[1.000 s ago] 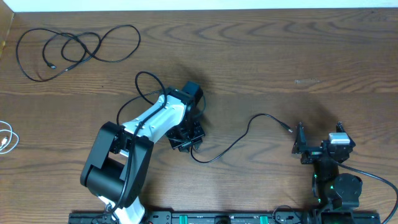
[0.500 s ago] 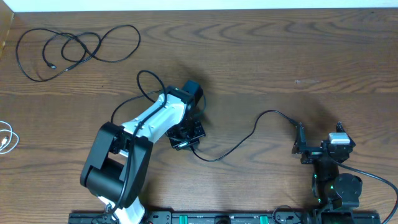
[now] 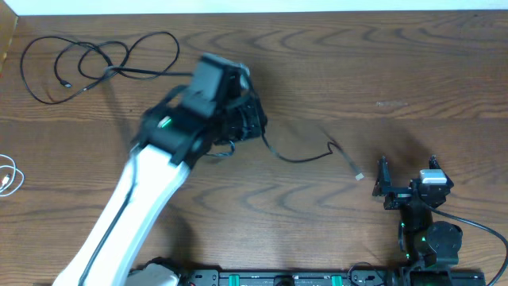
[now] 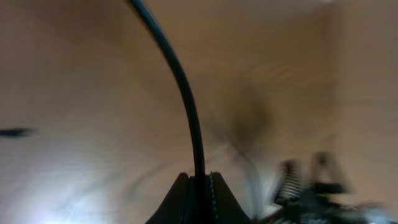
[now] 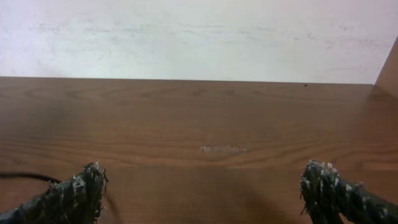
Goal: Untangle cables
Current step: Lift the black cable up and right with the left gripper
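Note:
My left gripper is holding the black cable, which hangs down with a sharp kink point(image 3: 330, 146) near its plug end. I should keep the cable up and bring my right gripper to the tail.
My left gripper point(image 3: 244, 121) is shut on a long black cable point(image 3: 302, 157), which trails right across the table to a small plug end point(image 3: 359, 176). In the left wrist view the jaws point(image 4: 199, 182) pinch this black cable point(image 4: 186, 106), which runs up and away; the view is blurred. A second black cable point(image 3: 103, 62) lies in loose loops at the far left. The white cable point(image 3: 8, 179) lies at the left edge. My right gripper point(image 3: 395, 191) is open and empty, just right of the plug end; in its own view point(image 5: 205, 199) a bit of black cable point(image 5: 25, 177) shows at the left.
The table's far edge meets a white wall point(image 5: 199, 37). A pale scuff point(image 3: 390, 104) marks the wood at the right. The right arm's base point(image 3: 432, 238) sits at the front right edge.
My left arm has lifted and swung up and away from the front, dragging the black cable left. The plug end has slid away from the right gripper. The right arm has not moved.

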`<control>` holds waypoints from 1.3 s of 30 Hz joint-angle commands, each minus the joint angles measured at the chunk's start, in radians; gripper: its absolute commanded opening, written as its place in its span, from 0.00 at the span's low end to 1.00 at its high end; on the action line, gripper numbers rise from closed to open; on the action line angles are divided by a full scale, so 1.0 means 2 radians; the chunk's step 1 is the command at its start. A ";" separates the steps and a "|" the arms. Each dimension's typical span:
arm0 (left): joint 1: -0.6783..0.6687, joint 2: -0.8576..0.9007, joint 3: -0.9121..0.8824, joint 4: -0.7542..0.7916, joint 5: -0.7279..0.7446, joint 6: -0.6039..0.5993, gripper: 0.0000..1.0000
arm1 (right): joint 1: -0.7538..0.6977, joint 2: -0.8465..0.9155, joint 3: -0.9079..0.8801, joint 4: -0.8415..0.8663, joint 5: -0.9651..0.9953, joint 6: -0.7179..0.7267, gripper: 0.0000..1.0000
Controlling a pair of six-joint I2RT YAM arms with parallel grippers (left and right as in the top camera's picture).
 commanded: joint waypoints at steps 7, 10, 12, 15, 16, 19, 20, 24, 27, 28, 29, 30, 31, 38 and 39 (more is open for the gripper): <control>0.000 -0.145 0.010 0.105 -0.033 0.014 0.07 | 0.006 -0.002 -0.001 -0.002 0.001 0.007 0.99; 0.000 -0.165 0.010 0.105 -0.048 0.014 0.08 | 0.006 -0.002 -0.001 -0.002 0.001 0.007 0.99; 0.000 -0.167 0.010 0.102 -0.049 0.013 0.08 | 0.006 -0.002 -0.001 -0.002 0.001 0.007 0.99; 0.000 -0.162 0.010 0.092 -0.049 0.011 0.07 | 0.006 -0.002 -0.001 -0.002 0.001 0.007 0.99; 0.000 -0.159 0.010 0.087 -0.049 0.011 0.08 | 0.006 -0.002 -0.001 -0.002 0.001 0.007 0.99; 0.000 -0.143 0.010 0.075 -0.049 0.012 0.07 | 0.006 -0.002 -0.001 -0.002 0.001 0.007 0.99; 0.000 -0.137 0.010 0.072 -0.049 0.012 0.08 | 0.006 -0.002 -0.001 -0.002 0.001 0.007 0.99; 0.000 -0.104 0.010 0.070 -0.049 0.012 0.08 | 0.006 -0.002 -0.001 -0.002 0.001 0.007 0.99; 0.000 -0.079 0.010 0.072 -0.048 0.012 0.08 | 0.006 -0.002 -0.001 -0.002 0.001 0.007 0.99; 0.000 -0.072 0.010 0.076 -0.042 0.011 0.07 | 0.006 -0.002 -0.001 -0.002 0.001 0.007 0.99; 0.000 -0.065 0.010 0.083 -0.028 0.011 0.08 | 0.006 -0.002 -0.001 -0.002 0.001 0.007 0.99; -0.001 -0.060 0.010 0.093 -0.008 0.011 0.08 | 0.006 -0.002 -0.001 -0.002 0.001 0.007 0.99; -0.001 -0.056 0.010 0.106 0.014 0.010 0.07 | 0.006 -0.002 -0.001 -0.002 0.001 0.007 0.99; -0.001 -0.057 0.010 0.182 0.095 -0.072 0.07 | 0.006 -0.002 -0.001 -0.002 0.001 0.007 0.99; -0.001 -0.058 0.010 0.181 0.096 -0.078 0.07 | 0.006 -0.002 -0.001 -0.002 0.001 0.007 0.99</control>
